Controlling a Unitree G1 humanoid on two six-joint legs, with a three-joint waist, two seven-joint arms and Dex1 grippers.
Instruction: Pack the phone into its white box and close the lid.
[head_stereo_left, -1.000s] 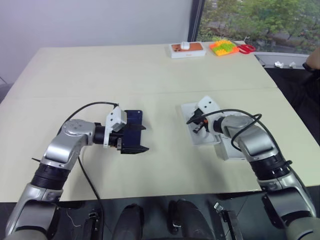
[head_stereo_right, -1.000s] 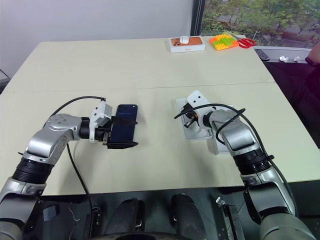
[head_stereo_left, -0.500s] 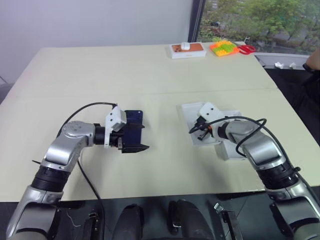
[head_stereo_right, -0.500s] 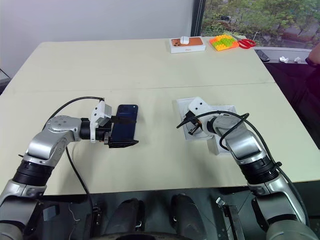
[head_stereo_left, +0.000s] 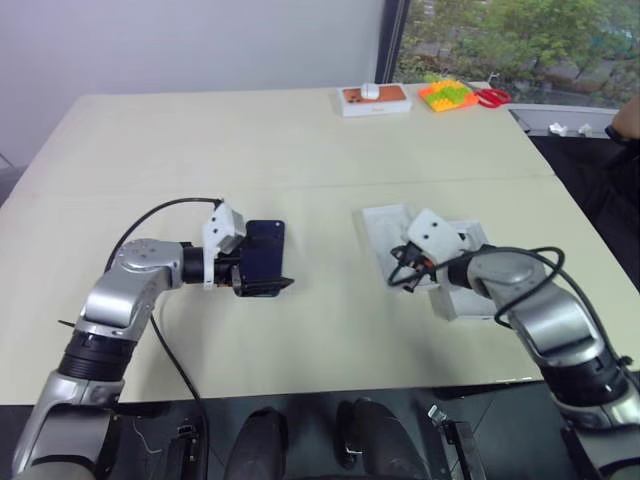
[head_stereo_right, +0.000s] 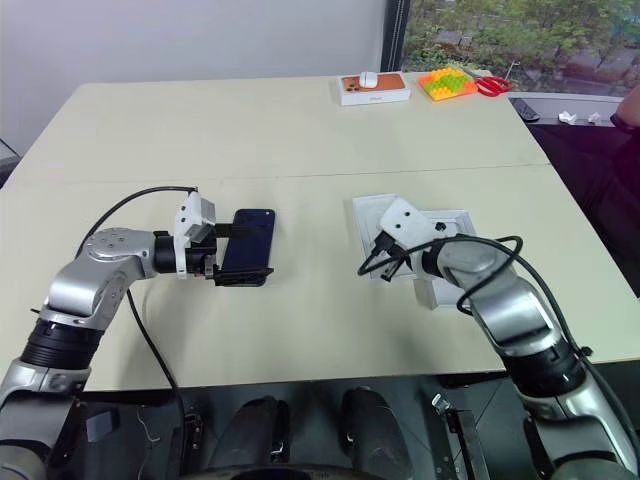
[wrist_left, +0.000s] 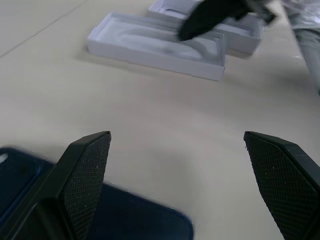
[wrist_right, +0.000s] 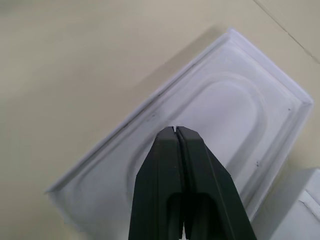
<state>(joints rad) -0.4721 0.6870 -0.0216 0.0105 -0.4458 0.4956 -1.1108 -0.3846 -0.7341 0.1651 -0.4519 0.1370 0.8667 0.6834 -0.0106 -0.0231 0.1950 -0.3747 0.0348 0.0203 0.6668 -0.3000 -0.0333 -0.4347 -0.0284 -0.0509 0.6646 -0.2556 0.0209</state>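
Note:
The shallow white box has a rounded hollow (head_stereo_left: 384, 234) inside a rim the size of a phone. The phone (head_stereo_left: 264, 246) will lie flat inside it when I lower the phone.
The dark navy phone (head_stereo_left: 266, 252) lies flat on the table left of centre. My left gripper (head_stereo_right: 238, 258) is open at the phone's near left end; its fingers (wrist_left: 86, 176) stand wide apart just above the phone (wrist_left: 125, 220), with nothing held. A shallow white box (head_stereo_left: 388, 232) with a rounded oval recess lies right of centre. My right gripper (wrist_right: 175, 130) is shut and empty, its tip (head_stereo_left: 400, 274) hovering over that box's near end. A second shallow white piece (head_stereo_right: 446, 218) lies open side up beside it, partly hidden by my right arm. I cannot tell whether it is the lid.
At the table's far edge stand a white box with an orange phone picture (head_stereo_left: 375, 99), a bright orange, yellow and green block toy (head_stereo_left: 447, 95) and red scissors (head_stereo_left: 492, 97). A person's arm (head_stereo_left: 630, 118) shows at the right edge. Bare tabletop lies between my grippers.
My right gripper, still shut, has drawn back from the middle of the recessed box to its near end. My open left gripper has backed off leftward. The phone has stayed put.

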